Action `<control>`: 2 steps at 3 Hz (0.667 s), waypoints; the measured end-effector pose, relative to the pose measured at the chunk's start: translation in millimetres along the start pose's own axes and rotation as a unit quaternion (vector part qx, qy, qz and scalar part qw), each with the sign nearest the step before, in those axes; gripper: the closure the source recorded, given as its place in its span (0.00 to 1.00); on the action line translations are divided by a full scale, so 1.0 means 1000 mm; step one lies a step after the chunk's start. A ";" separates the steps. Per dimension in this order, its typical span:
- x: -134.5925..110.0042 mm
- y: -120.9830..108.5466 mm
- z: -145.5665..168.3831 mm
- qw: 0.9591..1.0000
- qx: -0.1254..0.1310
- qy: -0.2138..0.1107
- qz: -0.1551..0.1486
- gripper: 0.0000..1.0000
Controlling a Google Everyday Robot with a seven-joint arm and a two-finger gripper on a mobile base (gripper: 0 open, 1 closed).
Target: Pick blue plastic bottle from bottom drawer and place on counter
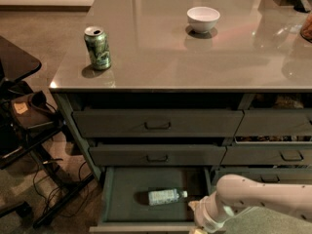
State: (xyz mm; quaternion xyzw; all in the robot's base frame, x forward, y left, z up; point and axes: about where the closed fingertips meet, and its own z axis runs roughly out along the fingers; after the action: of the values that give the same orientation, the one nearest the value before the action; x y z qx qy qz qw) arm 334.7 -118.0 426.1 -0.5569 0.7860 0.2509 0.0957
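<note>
I should lift my gripper and go over the drawer's side toward the bottle's cap [183,194], because my gripper is low at the drawer's front corner, away from the blue plastic bottle.
The blue plastic bottle [165,196] lies on its side on the floor of the open bottom drawer [127,191], cap pointing right. The white arm reaches in from the lower right. My gripper [199,227] is at the drawer's front right corner, just right of the bottle's cap, and the bottom edge of the view cuts most of it off. It is not touching the bottle. The counter [161,57] lies above the drawer stack.
A green drink can [97,48] stands near the counter's left front corner. A white bowl [203,19] sits further back. Two shut handled drawers [157,125] are above the open one. A black side table [14,65] and cables [48,179] are at the left.
</note>
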 end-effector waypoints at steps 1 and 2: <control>0.010 0.014 0.030 0.999 -0.033 -0.008 0.015 0.00; 0.003 0.004 0.026 0.997 -0.036 -0.061 0.018 0.00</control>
State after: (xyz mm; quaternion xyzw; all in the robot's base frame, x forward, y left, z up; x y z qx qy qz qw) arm 327.0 -106.5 403.5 -0.5290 0.7792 0.3146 0.1188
